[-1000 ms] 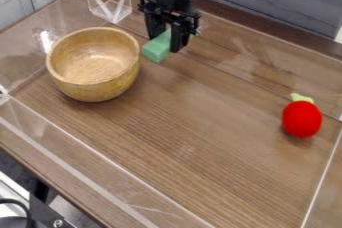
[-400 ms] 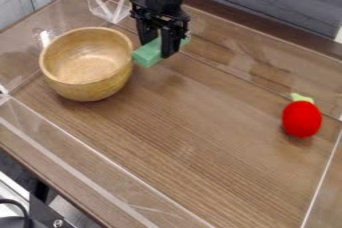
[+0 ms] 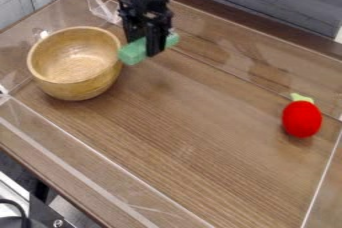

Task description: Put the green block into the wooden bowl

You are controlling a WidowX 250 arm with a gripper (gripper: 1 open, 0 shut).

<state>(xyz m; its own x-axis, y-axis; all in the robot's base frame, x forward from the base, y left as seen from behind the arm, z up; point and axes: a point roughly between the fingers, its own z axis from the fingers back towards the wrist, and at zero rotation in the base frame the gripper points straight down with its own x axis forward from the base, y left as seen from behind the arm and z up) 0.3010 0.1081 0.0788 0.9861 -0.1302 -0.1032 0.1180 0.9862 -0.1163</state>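
I have my fingers around the green block's middle [image 3: 135, 51] beside the empty wooden bowl [image 3: 72, 64], so I should carry on over the bowl's rim and let the green block go inside.
The green block [image 3: 132, 55] is a small mint-green bar held between the black fingers of my gripper [image 3: 147, 44], which is shut on it. The block hangs low, right beside the right rim of the wooden bowl [image 3: 70, 85], and may be touching it. The bowl is round, light tan and empty, and sits at the left of the wooden table. The arm comes straight down from the top of the view, just right of the bowl.
A red strawberry-like toy [image 3: 302, 119] lies at the far right. Low clear plastic walls [image 3: 80, 177] border the wooden table top. A grey plank wall stands behind the table.
My gripper has carried the green block left, toward the bowl. The bowl has slid a little to the left too. The red toy has stayed put.
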